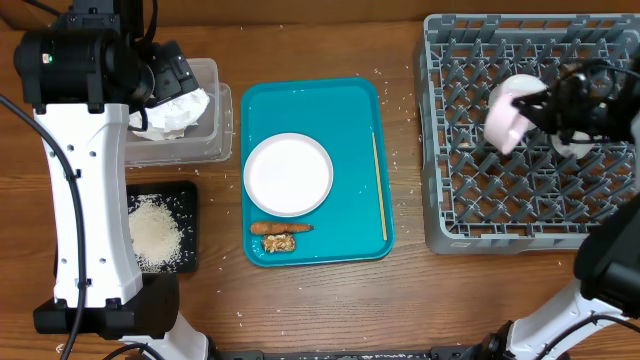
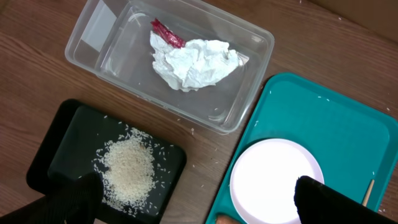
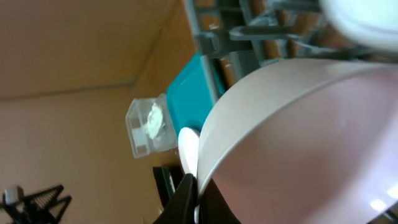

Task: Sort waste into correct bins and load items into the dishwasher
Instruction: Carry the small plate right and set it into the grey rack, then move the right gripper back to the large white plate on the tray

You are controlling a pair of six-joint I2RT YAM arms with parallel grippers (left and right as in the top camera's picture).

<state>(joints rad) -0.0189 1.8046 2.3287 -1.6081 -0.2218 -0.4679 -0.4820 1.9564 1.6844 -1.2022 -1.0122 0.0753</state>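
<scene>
The white bowl (image 1: 506, 124) is hanging at a tilt by its rim, and there are open pegs in the rack (image 1: 520, 185) below it. My right gripper should keep going down until the bowl rests on those pegs.
My right gripper (image 1: 538, 108) hangs over the grey dishwasher rack (image 1: 470, 190), shut on the rim of a white bowl (image 1: 506, 122) that is tilted on its side. In the right wrist view the bowl (image 3: 298, 124) fills the frame, its rim pinched between my fingers (image 3: 186, 199). My left gripper (image 1: 172, 78) is open and empty, high above the clear tub (image 1: 215, 140). That tub (image 2: 249, 93) holds the crumpled napkin (image 2: 196, 62) and the red wrapper (image 2: 166, 32). Rice (image 2: 127, 171) lies in the black tray (image 2: 68, 134). The flat plate (image 1: 288, 174), the carrot stick (image 1: 280, 228) and the brown chunk (image 1: 280, 243) lie on the teal tray (image 1: 350, 110).
A thin wooden stick (image 1: 378, 185) lies along the teal tray's right side. Another white dish (image 1: 572, 146) sits in the rack behind my right gripper. Loose rice grains are scattered on the wooden table (image 1: 405, 290) between tray and rack.
</scene>
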